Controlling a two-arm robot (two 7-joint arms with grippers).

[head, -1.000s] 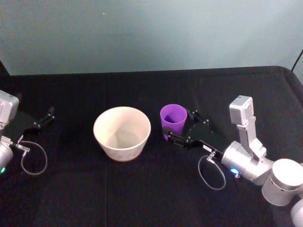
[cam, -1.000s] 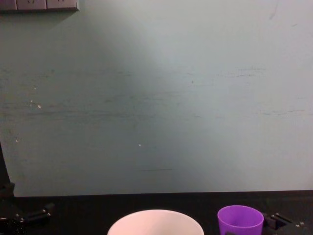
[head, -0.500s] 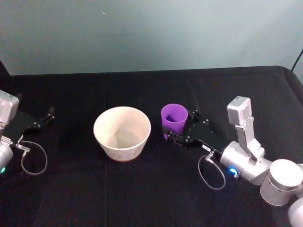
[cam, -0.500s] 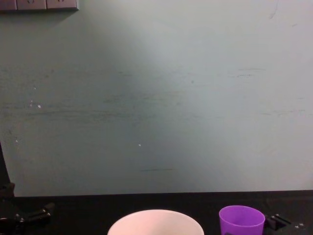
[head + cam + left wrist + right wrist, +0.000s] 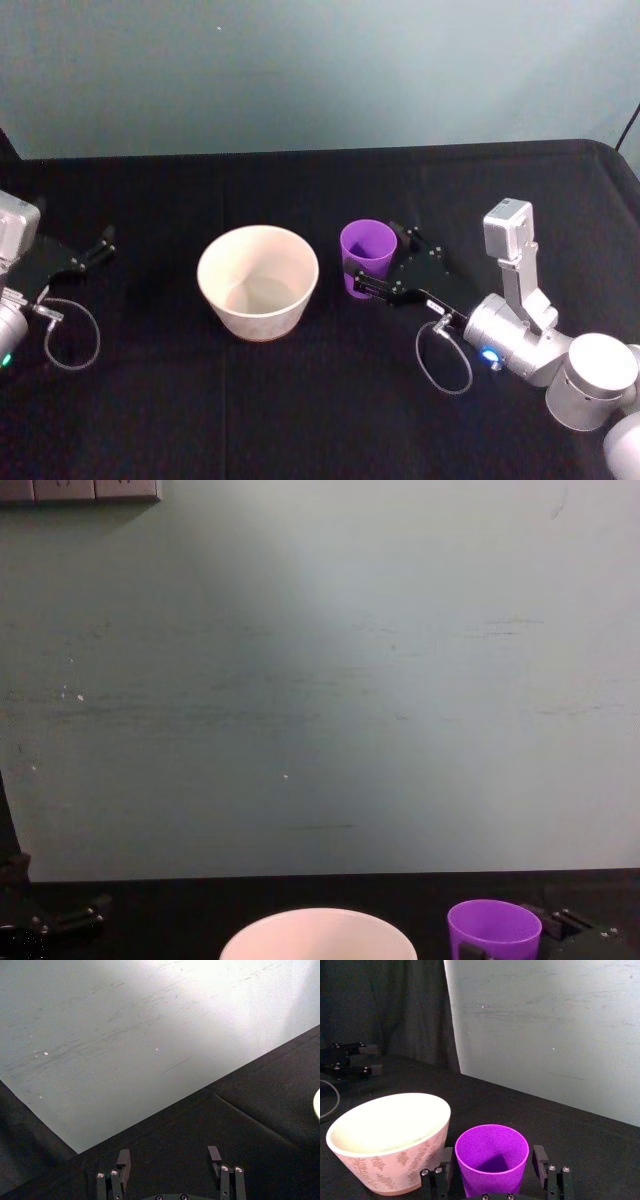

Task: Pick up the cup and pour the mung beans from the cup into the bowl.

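The cup's inside point(image 5: 491, 1146) shows purple far down; hidden mung beans should heap only low in the bowl when poured.
The purple cup point(image 5: 367, 252) stands upright on the black table, just right of the white bowl point(image 5: 260, 312). My right gripper point(image 5: 379, 262) is open, with one finger on each side of the cup's lower wall, close to it. In the right wrist view the cup point(image 5: 491, 1157) sits between the fingers point(image 5: 445, 1161), with the bowl point(image 5: 395, 1165) beside it. The cup's inside looks purple and shadowed, and the mung beans are hidden. The chest view catches the cup point(image 5: 494, 928) and the bowl's rim point(image 5: 300, 932). My left gripper point(image 5: 95, 250) rests open at the table's left.
A black cloth point(image 5: 300, 400) covers the table, with a pale wall point(image 5: 300, 80) behind it. The bowl wall carries a faint leaf pattern. A cable loop point(image 5: 445, 360) hangs at the right wrist and another cable loop point(image 5: 70, 335) at the left wrist.
My right gripper has slid a little farther forward around the cup. The cup has shifted very slightly. The bowl and left arm have not moved.
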